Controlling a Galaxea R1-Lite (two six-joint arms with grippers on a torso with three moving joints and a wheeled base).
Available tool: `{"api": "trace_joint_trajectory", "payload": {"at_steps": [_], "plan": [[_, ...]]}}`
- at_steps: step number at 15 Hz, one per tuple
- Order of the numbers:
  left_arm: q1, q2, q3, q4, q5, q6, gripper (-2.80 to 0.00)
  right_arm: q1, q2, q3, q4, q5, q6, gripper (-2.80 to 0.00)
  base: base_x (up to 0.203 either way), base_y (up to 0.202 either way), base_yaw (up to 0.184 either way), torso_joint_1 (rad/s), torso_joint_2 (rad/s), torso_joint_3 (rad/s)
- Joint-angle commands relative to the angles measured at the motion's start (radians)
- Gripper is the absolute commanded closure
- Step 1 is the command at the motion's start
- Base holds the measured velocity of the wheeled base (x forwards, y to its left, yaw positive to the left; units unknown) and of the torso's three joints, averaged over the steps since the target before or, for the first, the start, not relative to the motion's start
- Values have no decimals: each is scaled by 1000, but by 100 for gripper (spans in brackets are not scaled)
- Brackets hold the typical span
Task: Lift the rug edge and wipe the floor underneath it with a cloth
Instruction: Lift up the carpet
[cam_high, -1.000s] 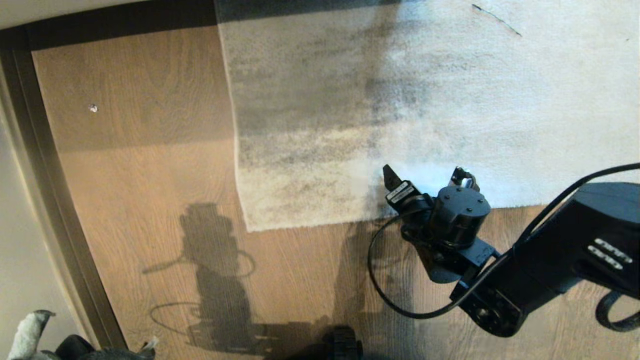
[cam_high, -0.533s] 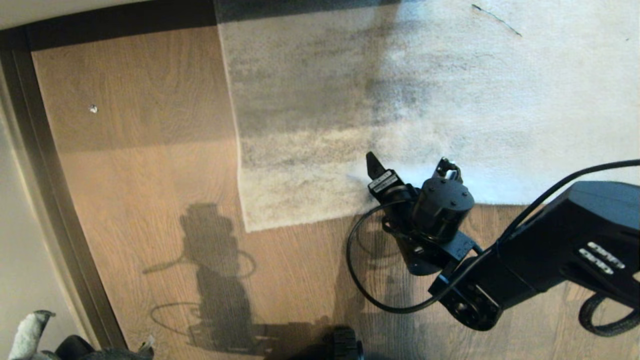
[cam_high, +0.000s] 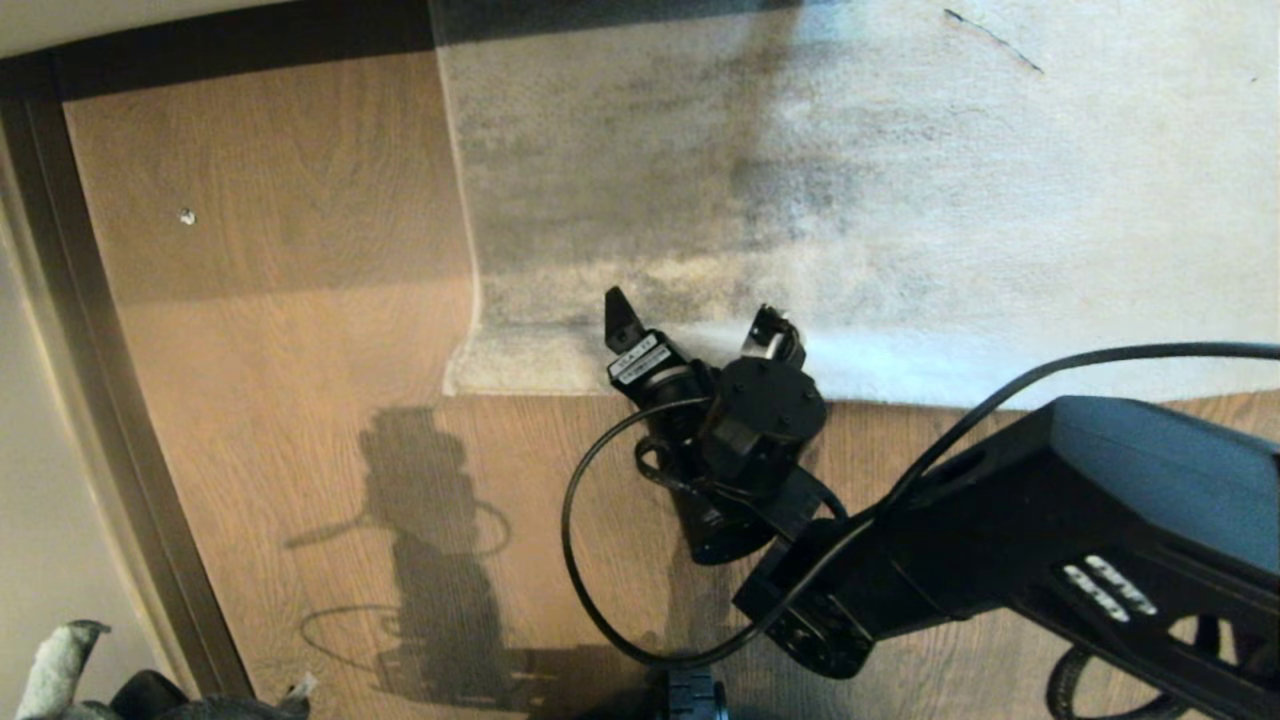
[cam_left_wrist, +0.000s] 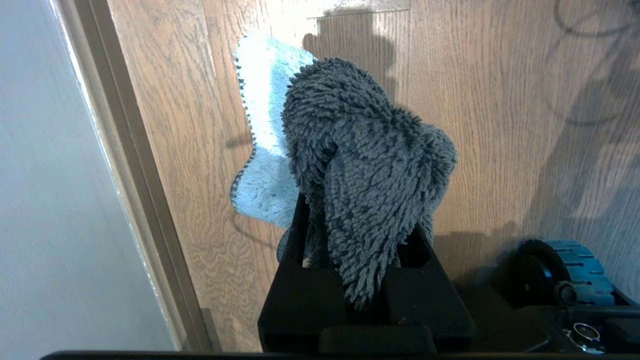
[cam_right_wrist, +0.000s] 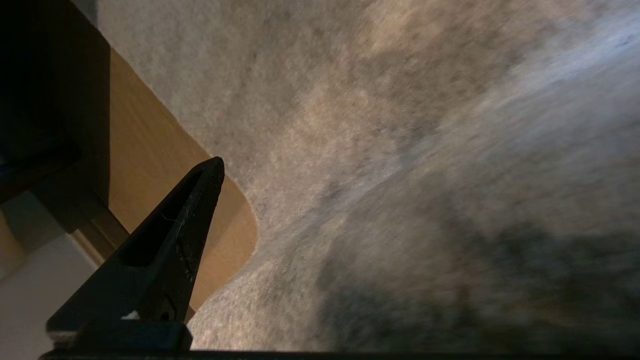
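My gripper will lift the grey rug (cam_high: 576, 222), and the rug will fold back diagonally with its corner hanging down, because the rug edge humps softly (cam_high: 486, 348) near the rug's corner.
The mottled grey rug (cam_high: 900, 200) covers the upper right of the head view. Its rug edge (cam_high: 540, 388) and near-left corner (cam_high: 455, 382) look humped up over the brown plank floor (cam_high: 280, 400). My right gripper (cam_high: 697, 325) is open right at that edge, its fingers spread wide over the pile. In the right wrist view one black finger (cam_right_wrist: 190, 235) shows beside the curling rug (cam_right_wrist: 400, 175). My left gripper (cam_left_wrist: 360, 220), parked at the bottom left, is shut on the fuzzy dark grey cloth (cam_left_wrist: 365, 150), which has a pale blue side; the cloth (cam_high: 60, 665) shows at the head view's bottom left.
A dark skirting strip (cam_high: 130, 470) runs along the left wall and across the top (cam_high: 240, 40). A small white speck (cam_high: 187, 216) lies on the floor. My base wheel (cam_high: 690, 695) is at the bottom, and a black cable (cam_high: 575, 540) loops from the right wrist.
My right arm has swept left along the rug's near edge. The rug's near-left corner has drawn back from the front and bulged left. The left arm has not moved.
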Motion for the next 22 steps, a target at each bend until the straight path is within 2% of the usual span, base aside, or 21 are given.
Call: {"api": "trace_joint_trajectory", "payload": {"at_steps": [1,6,7,15,17,19,22], "plan": [[0,0,0,-1,0,0,0,9,50,-60,-3,-4,3,-280,0,0,0,0,0,0],[0,0,0,0,0,0,0,22,44,-57,-7,-4,10,-280,0,0,0,0,0,0],[0,0,0,-1,0,0,0,26,40,-57,-4,-4,10,0,0,0,0,0,0,0],[0,0,0,-1,0,0,0,42,-45,56,-3,4,18,0,0,0,0,0,0,0],[0,0,0,0,0,0,0,49,-75,124,-13,7,23,0,0,0,0,0,0,0],[0,0,-1,-1,0,0,0,10,-87,164,-15,22,41,0,0,0,0,0,0,0],[0,0,0,0,0,0,0,-5,-82,225,-66,25,53,0,0,0,0,0,0,0]]}}
